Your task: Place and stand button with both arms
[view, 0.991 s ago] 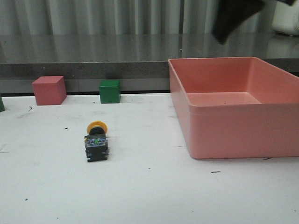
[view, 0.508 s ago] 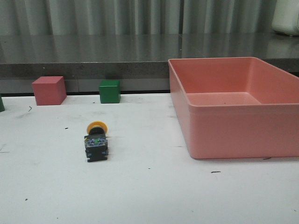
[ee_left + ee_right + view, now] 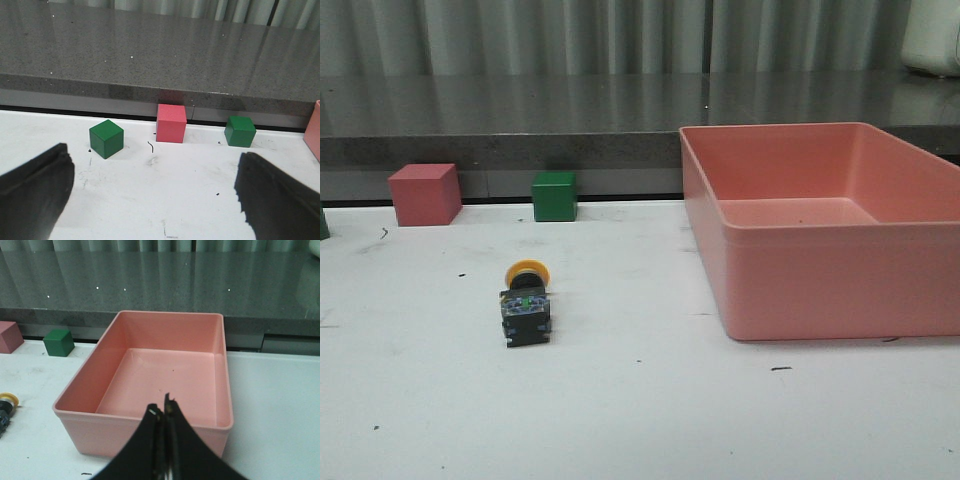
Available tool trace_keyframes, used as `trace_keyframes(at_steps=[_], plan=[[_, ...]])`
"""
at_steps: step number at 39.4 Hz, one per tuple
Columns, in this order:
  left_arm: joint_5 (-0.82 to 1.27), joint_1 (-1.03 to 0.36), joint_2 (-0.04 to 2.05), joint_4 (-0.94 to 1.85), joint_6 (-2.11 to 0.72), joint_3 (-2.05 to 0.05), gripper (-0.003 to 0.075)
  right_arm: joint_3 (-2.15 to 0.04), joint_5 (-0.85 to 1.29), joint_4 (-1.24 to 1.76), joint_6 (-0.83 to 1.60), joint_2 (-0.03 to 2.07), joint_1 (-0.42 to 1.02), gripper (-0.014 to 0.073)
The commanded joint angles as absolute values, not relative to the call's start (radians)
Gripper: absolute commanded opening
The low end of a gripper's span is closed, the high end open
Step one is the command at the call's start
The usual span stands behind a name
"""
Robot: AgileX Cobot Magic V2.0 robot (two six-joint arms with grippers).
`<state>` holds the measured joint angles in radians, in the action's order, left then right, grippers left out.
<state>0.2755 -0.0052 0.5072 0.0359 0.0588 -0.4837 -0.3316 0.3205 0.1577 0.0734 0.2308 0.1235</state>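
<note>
The button lies (image 3: 527, 288) on its side, away from my right gripper in front of the pink bin, so I should use my left gripper to pick up its black body (image 3: 526, 316) and set the button upright.
The button (image 3: 525, 302) lies on its side on the white table, its yellow cap toward the back and its black body toward the front. It also shows at the edge of the right wrist view (image 3: 6, 409). Neither arm shows in the front view. In the left wrist view my left gripper (image 3: 152, 187) is open and empty, its fingers (image 3: 35, 192) wide apart over bare table. In the right wrist view my right gripper (image 3: 163, 410) is shut and empty, held short of the near wall of the pink bin (image 3: 145, 426).
An empty pink bin (image 3: 820, 290) stands on the right of the table. A pink cube (image 3: 424, 193) and a green cube (image 3: 555, 195) sit at the back edge. A second green cube (image 3: 106, 138) is at the far left. A dark counter runs behind.
A dark arm part at the top right of the front view one second ago has gone out of view. The button and cubes have not moved.
</note>
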Motion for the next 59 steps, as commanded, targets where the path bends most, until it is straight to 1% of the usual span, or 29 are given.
trace_keyframes(at_steps=[1, 8, 13, 17, 22, 26, 30, 35, 42, 51, 59], plan=[[0.198, -0.004, 0.517, 0.042, 0.062, -0.520, 0.0617, -0.338, 0.230, 0.150, 0.084, 0.193, 0.123, -0.0061], [0.201, -0.004, 0.557, 0.049, 0.062, -0.539, 0.0617, -0.330, 0.233, 0.150, 0.084, 0.189, 0.123, -0.0061], [0.204, -0.035, 0.663, 0.072, 0.062, -0.602, 0.0617, -0.330, 0.233, 0.150, 0.084, 0.189, 0.123, -0.0061], [0.213, -0.116, 0.779, 0.094, 0.062, -0.675, 0.0617, -0.330, 0.233, 0.150, 0.084, 0.189, 0.123, -0.0061], [0.252, -0.287, 0.927, 0.094, 0.062, -0.782, 0.0617, -0.330, 0.233, 0.150, 0.084, 0.189, 0.123, -0.0061], [0.323, -0.404, 1.052, 0.094, 0.062, -0.876, 0.0617, -0.330, 0.233, 0.150, 0.084, 0.189, 0.123, -0.0061], [0.440, -0.464, 1.181, 0.116, 0.068, -0.981, 0.0617, -0.330, 0.233, 0.150, 0.084, 0.189, 0.123, -0.0061], [0.607, -0.472, 1.338, 0.207, 0.075, -1.106, 0.0617, -0.330, 0.233, 0.150, 0.084, 0.189, 0.123, -0.0061], [0.804, -0.469, 1.549, 0.228, 0.127, -1.271, 0.0617, -0.330, 0.233, 0.150, 0.084, 0.189, 0.123, -0.0061], [0.961, -0.468, 1.810, 0.215, 0.199, -1.463, 0.0616, -0.330, 0.233, 0.150, 0.084, 0.189, 0.123, -0.0061], [1.059, -0.449, 1.977, 0.210, 0.253, -1.592, 0.0616, -0.330, 0.233, 0.150, 0.084, 0.189, 0.123, -0.0061]])
